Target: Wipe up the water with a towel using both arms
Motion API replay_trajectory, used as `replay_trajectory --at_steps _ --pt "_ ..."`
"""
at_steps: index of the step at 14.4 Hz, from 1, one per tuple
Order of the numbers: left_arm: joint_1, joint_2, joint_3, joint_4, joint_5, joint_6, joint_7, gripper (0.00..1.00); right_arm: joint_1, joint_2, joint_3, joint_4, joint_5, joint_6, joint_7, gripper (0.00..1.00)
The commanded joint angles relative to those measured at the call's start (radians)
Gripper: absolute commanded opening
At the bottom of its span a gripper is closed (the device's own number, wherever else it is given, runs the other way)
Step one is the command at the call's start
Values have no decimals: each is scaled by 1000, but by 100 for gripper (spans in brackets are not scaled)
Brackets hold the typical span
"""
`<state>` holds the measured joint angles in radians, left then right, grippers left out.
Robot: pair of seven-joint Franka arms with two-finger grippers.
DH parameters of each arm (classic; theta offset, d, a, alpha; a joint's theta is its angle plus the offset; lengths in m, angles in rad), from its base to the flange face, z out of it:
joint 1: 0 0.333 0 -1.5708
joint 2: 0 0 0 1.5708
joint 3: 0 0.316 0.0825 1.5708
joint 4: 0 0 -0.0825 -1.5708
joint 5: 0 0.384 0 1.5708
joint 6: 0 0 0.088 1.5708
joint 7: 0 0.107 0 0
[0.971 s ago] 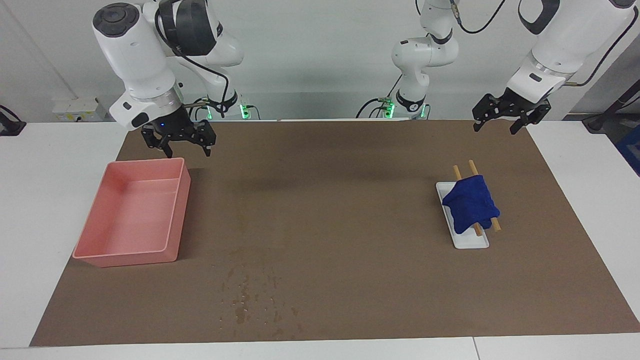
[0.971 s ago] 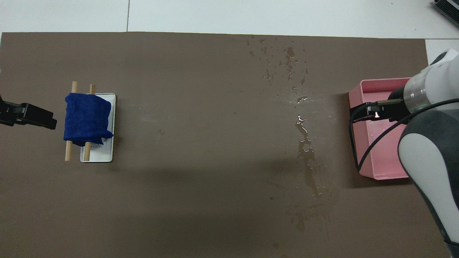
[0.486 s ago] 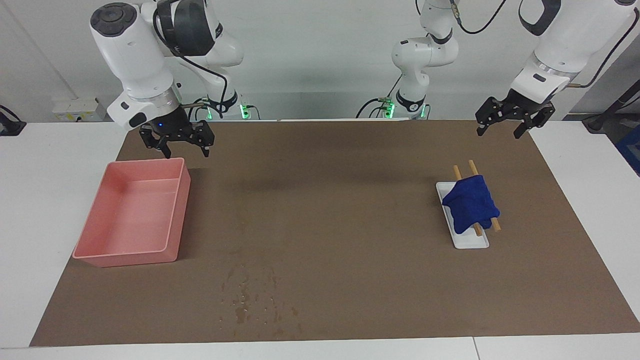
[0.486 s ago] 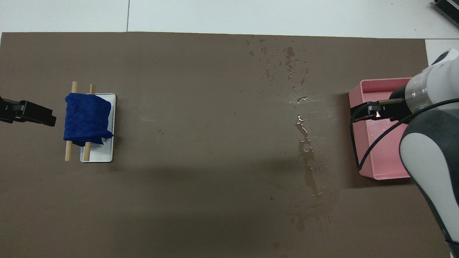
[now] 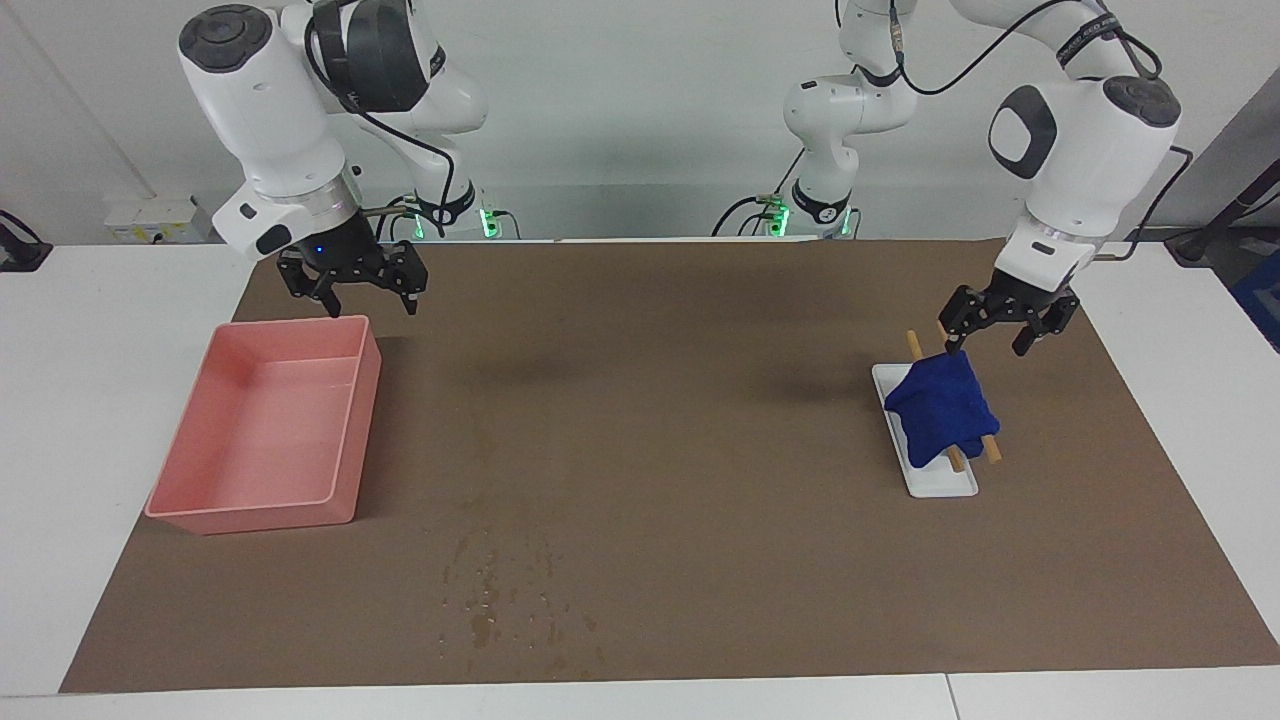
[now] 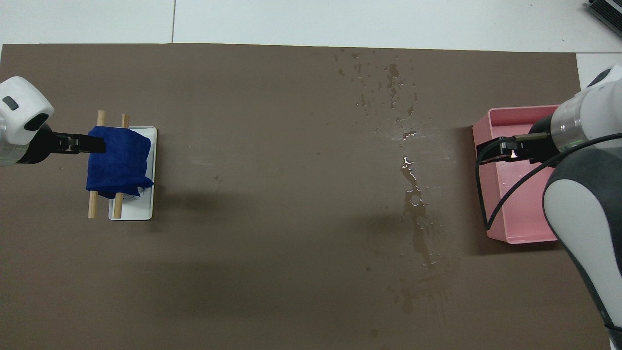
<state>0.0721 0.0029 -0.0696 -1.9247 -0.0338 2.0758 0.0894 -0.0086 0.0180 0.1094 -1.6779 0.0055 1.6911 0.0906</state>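
The blue towel [image 6: 118, 158] hangs over the wooden dowels with its edges loose [image 6: 145, 184]. The towel will come off and leave the dowels standing when I lift.
The blue towel [image 5: 940, 405] hangs folded over two wooden dowels [image 5: 912, 345] on a small white tray [image 5: 945, 485]; it also shows in the overhead view [image 6: 116, 160]. My left gripper [image 5: 1003, 325] is open over the towel's edge farthest from the pink bin, also seen in the overhead view [image 6: 90, 144]. The water [image 5: 500, 590] is a patch of dark specks on the brown mat [image 5: 650, 400], toward the mat's edge farthest from the robots. In the overhead view the water [image 6: 388, 82] continues as a wet streak toward the robots. My right gripper [image 5: 352, 280] is open and empty, waiting over the mat beside the pink bin.
A pink rectangular bin [image 5: 250, 515] stands empty at the right arm's end of the mat, also in the overhead view [image 6: 515, 214]. White table surface surrounds the mat.
My left gripper has come down and moved from beside the towel, on its outer side, to just over the towel. The right gripper has hardly moved.
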Motion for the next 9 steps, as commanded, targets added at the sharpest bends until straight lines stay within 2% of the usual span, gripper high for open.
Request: replay_trajectory --at_steps 1,4,9 --pt "20 2 -4 -68 0 90 -17 100 -11 -38 7 -57 21 19 35 100" --pt "21 2 -4 -163 0 202 -57 100 -5 -39 7 -65 112 27 202 100" --pt "23 12 -4 -175 0 250 -60 85 4 -49 10 -111 270 102 506 100"
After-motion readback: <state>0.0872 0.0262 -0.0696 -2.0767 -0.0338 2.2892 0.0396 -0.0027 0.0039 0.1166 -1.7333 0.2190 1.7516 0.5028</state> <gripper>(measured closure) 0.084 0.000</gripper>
